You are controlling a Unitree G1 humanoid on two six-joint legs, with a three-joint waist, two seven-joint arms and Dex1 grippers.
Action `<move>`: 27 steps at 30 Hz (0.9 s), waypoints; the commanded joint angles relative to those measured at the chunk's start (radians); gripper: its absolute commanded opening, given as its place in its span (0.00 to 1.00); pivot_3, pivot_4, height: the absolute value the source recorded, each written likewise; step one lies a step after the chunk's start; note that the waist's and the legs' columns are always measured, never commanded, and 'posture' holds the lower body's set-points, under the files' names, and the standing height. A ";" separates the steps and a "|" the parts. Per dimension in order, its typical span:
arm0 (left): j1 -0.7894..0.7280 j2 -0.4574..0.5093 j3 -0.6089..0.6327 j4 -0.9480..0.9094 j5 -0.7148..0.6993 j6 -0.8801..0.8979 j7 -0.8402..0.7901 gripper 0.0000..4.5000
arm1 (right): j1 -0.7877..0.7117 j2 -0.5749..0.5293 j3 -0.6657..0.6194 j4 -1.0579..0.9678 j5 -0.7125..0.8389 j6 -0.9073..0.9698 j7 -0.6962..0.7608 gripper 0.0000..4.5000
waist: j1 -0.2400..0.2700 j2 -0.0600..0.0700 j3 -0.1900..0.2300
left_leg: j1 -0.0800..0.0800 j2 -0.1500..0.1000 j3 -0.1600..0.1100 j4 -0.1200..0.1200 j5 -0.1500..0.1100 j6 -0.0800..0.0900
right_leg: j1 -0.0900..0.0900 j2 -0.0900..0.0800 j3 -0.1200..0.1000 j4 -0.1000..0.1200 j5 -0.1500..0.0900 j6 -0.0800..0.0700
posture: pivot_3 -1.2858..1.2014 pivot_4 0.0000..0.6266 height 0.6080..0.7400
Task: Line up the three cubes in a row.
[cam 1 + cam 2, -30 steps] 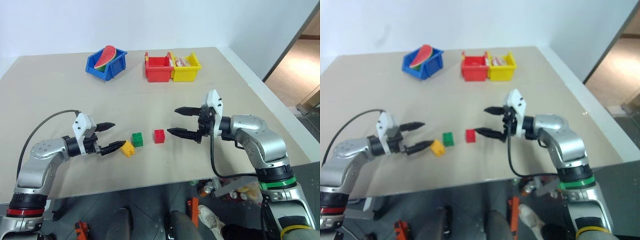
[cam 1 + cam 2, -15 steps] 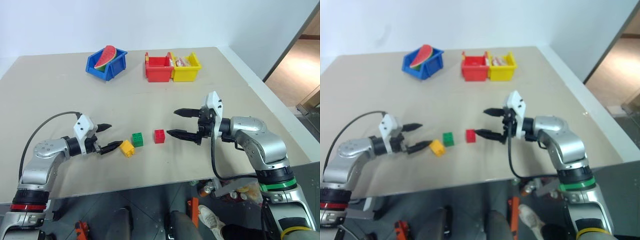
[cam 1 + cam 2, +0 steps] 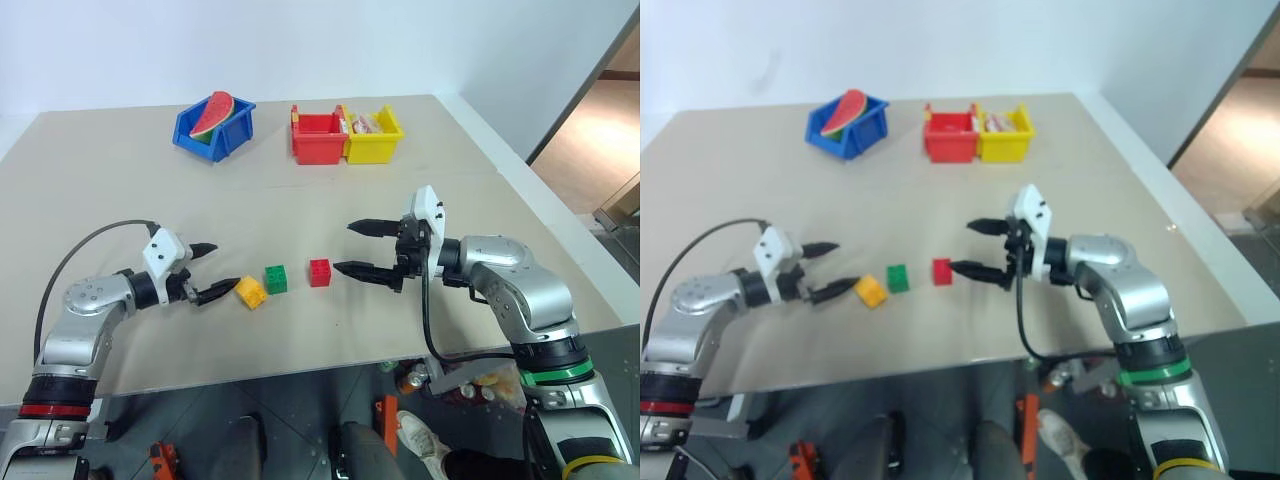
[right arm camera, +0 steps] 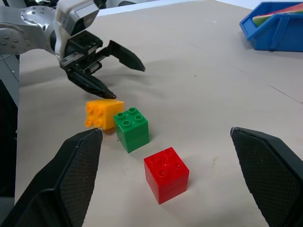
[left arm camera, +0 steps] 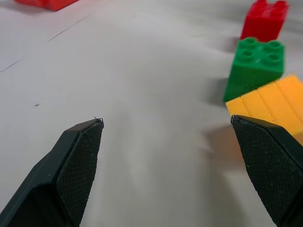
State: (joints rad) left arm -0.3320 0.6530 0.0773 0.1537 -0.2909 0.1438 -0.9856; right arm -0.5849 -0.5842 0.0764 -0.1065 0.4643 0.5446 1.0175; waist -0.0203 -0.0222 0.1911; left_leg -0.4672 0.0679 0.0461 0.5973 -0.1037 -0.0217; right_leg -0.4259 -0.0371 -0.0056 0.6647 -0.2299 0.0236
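Note:
The yellow-orange cube (image 3: 251, 292) is crooked at the left gripper's lower finger, outside the gripper's opening. The left gripper should move back, line up its middle with the cube and take hold of both sides of the cube.
Three cubes sit in a short slanting line on the table: a yellow-orange cube (image 3: 251, 292) tipped on its side, a green cube (image 3: 275, 279) and a red cube (image 3: 319, 272). My left gripper (image 3: 226, 265) is open just left of the yellow-orange cube, its lower fingertip (image 3: 236, 284) close beside that cube; I cannot tell if they touch. In the left wrist view the yellow-orange cube (image 5: 270, 106) lies behind one finger (image 5: 272, 163). My right gripper (image 3: 343, 247) is open, just right of the red cube, holding nothing.
At the back of the table (image 3: 120, 190) stand a blue bin (image 3: 213, 127) holding a watermelon slice, a red bin (image 3: 317, 136) and a yellow bin (image 3: 371, 133). The table's front edge (image 3: 300, 365) runs close below both grippers.
My left gripper has drawn back a little to the left and sunk lower, staying open. The yellow-orange cube sits slightly further left. The right arm has kept still.

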 commanded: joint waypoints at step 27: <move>0.050 0.136 0.120 0.058 -0.101 0.046 -0.139 0.99 | -0.023 -0.015 -0.004 -0.008 -0.003 -0.019 0.024 1.00 | 0.001 0.000 0.000 | 0.000 0.000 0.003 -0.002 0.000 -0.001 | -0.002 -0.003 0.000 0.000 -0.001 0.000 | 0.52 0.24 1.00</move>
State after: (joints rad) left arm -0.2733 0.7547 0.1896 0.2294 -0.3743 0.1888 -1.0932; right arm -0.5808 -0.5955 0.0807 -0.1097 0.4623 0.5432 1.0325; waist -0.0193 -0.0224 0.1911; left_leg -0.4673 0.0679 0.0498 0.5955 -0.1042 -0.0225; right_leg -0.4279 -0.0407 -0.0060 0.6643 -0.2303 0.0235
